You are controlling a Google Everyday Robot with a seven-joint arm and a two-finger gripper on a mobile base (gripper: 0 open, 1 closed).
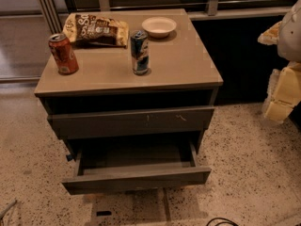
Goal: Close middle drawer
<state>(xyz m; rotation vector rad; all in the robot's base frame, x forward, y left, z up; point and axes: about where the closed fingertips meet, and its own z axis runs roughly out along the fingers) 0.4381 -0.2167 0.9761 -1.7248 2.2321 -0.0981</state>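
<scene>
My gripper will push a corner of the front of the middle drawer (136, 181), and the drawer will slide all the way in, because the empty tray (134, 156) goes straight back into the cabinet.
The middle drawer (136, 177) of a grey-brown cabinet is pulled well out, showing its dark tray interior (134, 155) and a plain flat front. Above it sits the larger drawer front (131, 121) with pale scratch marks, standing slightly out from the cabinet. My gripper (281, 94) is at the right edge of the camera view, pale yellow and white. It is off to the right of the cabinet, higher than the cabinet top and apart from it. The lowest drawer front is hidden under the open drawer.
On the cabinet top (188, 65) stand a red can (63, 53), a blue can (139, 52), a chip bag (96, 29) and a white bowl (159, 26). Speckled floor (244, 173) surrounds the cabinet. A dark cable (221, 221) lies at the bottom edge.
</scene>
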